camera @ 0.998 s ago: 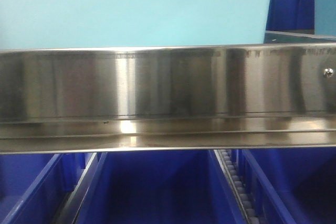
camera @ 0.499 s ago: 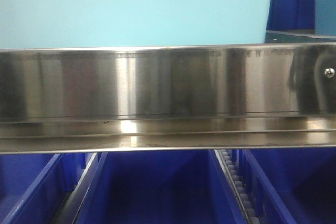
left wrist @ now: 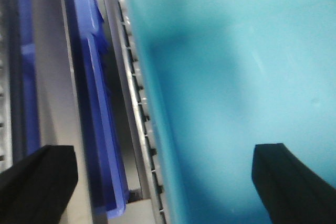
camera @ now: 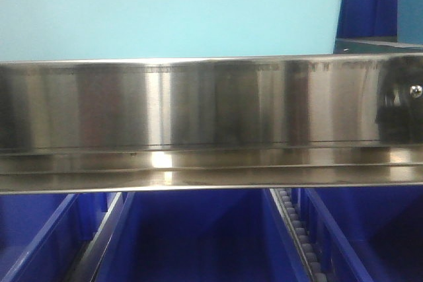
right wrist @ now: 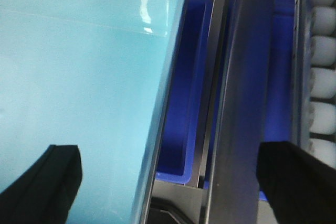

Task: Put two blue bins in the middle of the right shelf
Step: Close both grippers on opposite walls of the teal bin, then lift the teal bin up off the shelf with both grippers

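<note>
My gripper will uncover more dark blue bins behind the light blue bin [camera: 172, 12] when it lifts the light blue bin, because a dark blue bin [camera: 367, 1] peeks past the light blue bin's edge.
A light blue bin [camera: 172, 11] fills the shelf level above the steel rail [camera: 198, 110]. It also shows in the left wrist view [left wrist: 236, 77] and the right wrist view [right wrist: 79, 77]. My left gripper [left wrist: 165, 179] is open, its jaws wide apart astride the bin's left wall, one finger over the inside and one outside. My right gripper [right wrist: 170, 179] is open in the same way astride the bin's right wall. Neither finger pair touches the wall. Dark blue bins [camera: 198, 236] sit on the level below.
Another dark blue bin [camera: 367, 4] stands at the upper right, behind a light blue edge. Roller tracks [camera: 297, 236] run between the lower bins. A dark blue bin rim [left wrist: 94, 103] lies left of the light bin, another [right wrist: 186, 103] to its right, beside rollers [right wrist: 323, 51].
A dark reflection has grown at the right end of the steel rail. The bins have not visibly moved.
</note>
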You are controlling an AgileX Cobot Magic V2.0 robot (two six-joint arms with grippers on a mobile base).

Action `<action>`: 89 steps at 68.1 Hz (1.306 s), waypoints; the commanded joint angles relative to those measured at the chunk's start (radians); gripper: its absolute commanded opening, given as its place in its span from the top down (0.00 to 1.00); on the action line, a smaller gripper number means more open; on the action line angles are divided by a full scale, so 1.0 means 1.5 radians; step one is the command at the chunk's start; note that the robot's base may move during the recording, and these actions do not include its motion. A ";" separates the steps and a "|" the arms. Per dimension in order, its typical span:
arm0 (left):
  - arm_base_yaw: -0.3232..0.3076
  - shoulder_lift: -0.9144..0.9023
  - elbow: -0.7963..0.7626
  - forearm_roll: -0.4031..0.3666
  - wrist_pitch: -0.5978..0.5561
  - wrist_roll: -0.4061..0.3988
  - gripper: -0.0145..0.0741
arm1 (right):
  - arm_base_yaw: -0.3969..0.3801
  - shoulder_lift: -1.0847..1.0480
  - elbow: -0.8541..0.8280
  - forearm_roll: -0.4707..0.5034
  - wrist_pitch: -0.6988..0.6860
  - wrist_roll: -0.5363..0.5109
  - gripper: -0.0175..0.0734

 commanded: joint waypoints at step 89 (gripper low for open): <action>0.035 0.117 -0.007 -0.063 -0.001 -0.006 0.96 | 0.003 0.092 -0.006 0.006 0.011 0.020 0.98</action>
